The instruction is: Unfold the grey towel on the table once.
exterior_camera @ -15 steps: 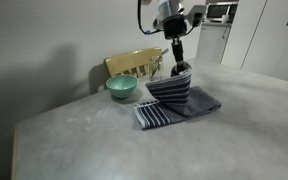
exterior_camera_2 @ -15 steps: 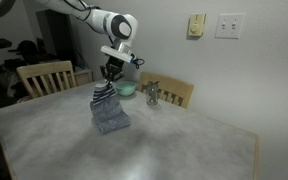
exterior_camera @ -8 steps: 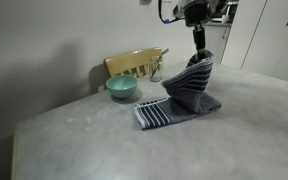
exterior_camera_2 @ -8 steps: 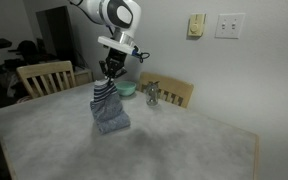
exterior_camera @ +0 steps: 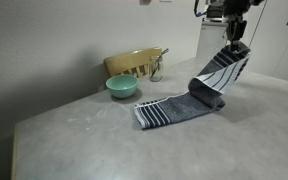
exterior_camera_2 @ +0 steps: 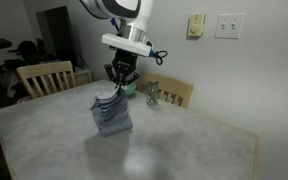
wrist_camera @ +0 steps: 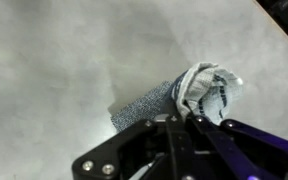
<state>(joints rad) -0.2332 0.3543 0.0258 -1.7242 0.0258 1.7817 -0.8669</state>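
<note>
My gripper is pulling the lifted end away and should continue until the grey towel stretches out, with the flat striped end (exterior_camera: 154,113) spread and the tabletop (exterior_camera: 261,91) beyond open.
The grey towel (exterior_camera: 184,103) lies on the table (exterior_camera: 104,140), its striped end flat on the near side. Its other striped end (exterior_camera: 227,62) is lifted high and pulled away from the teal bowl, so the cloth slopes up from the table. My gripper (exterior_camera: 237,40) is shut on that lifted end. In an exterior view the towel (exterior_camera_2: 112,112) hangs below the gripper (exterior_camera_2: 120,83). In the wrist view the bunched striped cloth (wrist_camera: 204,85) sits between the fingers (wrist_camera: 187,115), with the grey towel (wrist_camera: 144,103) trailing down to the table (wrist_camera: 64,60).
A teal bowl (exterior_camera: 122,86) stands behind the towel near the table's back edge. A wooden chair (exterior_camera: 134,63) is behind it, with a small metal object (exterior_camera_2: 152,94) near the bowl. Another chair (exterior_camera_2: 42,75) stands at the table's far side.
My gripper has risen and moved away from the bowl with the towel's striped end, pulling the upper layer open. The lower striped end has stayed flat on the table.
</note>
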